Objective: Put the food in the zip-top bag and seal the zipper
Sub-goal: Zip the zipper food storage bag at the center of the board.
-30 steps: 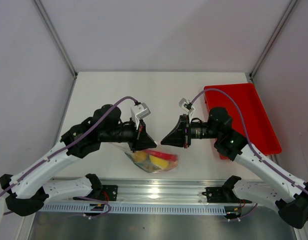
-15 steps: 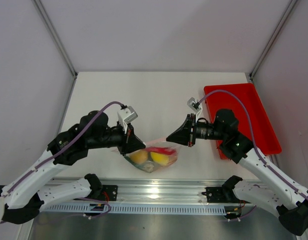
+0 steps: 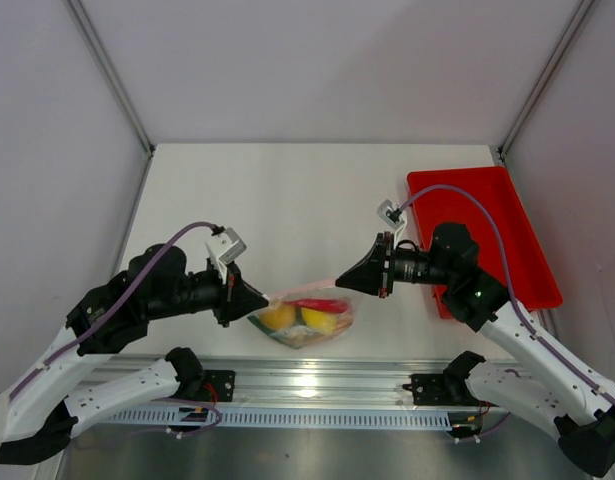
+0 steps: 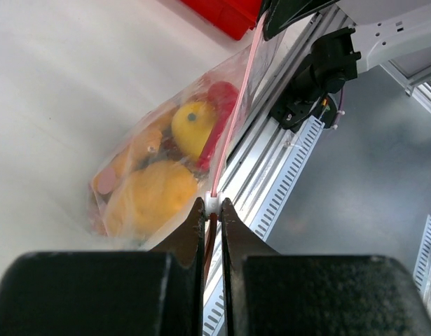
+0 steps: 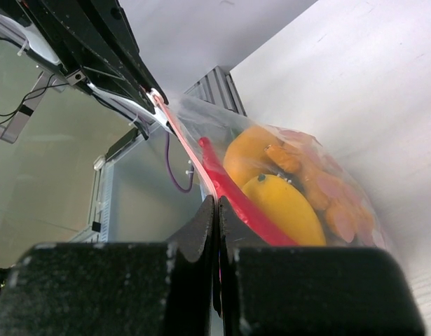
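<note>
My left gripper should keep pulling the white slider to the zipper's loose end (image 4: pixel 211 243) and then let go, because the zipper's pink strip (image 3: pixel 305 289) is tight from my right gripper to the slider.
The zip-top bag (image 3: pixel 307 318) hangs stretched between both grippers near the table's front edge. It holds the food: two yellow pieces (image 3: pixel 279 316), a red chili (image 3: pixel 322 305) and orange bits, also seen in the left wrist view (image 4: pixel 194 126) and the right wrist view (image 5: pixel 282 203). My left gripper (image 3: pixel 264 297) is shut on the white slider of the zipper (image 4: pixel 233 119) at the bag's left end. My right gripper (image 3: pixel 339 281) is shut on the zipper's right end (image 5: pixel 183 143). The pink strip runs taut between them.
A red rectangular tray (image 3: pixel 487 230) lies at the right of the white table, behind my right arm. The metal rail (image 3: pixel 307 385) runs along the table's front edge below the bag.
My left gripper has slid left along the zipper, away from my right gripper, and the strip between them has lengthened. The right gripper has shifted slightly right.
</note>
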### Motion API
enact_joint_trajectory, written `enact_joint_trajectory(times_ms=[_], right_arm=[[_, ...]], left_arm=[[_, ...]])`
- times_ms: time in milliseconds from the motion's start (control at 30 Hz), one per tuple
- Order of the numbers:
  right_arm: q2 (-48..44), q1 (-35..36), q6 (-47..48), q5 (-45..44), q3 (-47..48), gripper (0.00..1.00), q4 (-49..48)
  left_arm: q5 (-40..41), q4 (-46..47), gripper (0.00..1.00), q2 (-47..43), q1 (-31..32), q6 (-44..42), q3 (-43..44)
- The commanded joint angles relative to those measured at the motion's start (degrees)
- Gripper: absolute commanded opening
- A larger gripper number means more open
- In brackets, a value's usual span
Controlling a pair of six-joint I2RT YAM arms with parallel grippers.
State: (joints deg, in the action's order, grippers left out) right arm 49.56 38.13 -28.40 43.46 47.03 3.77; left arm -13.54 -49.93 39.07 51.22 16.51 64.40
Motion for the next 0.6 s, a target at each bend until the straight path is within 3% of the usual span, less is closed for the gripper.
enact_joint_trajectory(times_ms=[0,567], right_arm=[[-1.9,-1.0,0.5,-2.6,0.0,0.0,0.9],[-1.3,-1.1,1.9,-1.7,0.9,0.0,2.1]], left_arm=[[2.8,-3.7,0.0,-2.8,-0.5,0.8,-0.6],[7.6,-9.4,0.01,-8.3,-0.5,2.7,-0.4]])
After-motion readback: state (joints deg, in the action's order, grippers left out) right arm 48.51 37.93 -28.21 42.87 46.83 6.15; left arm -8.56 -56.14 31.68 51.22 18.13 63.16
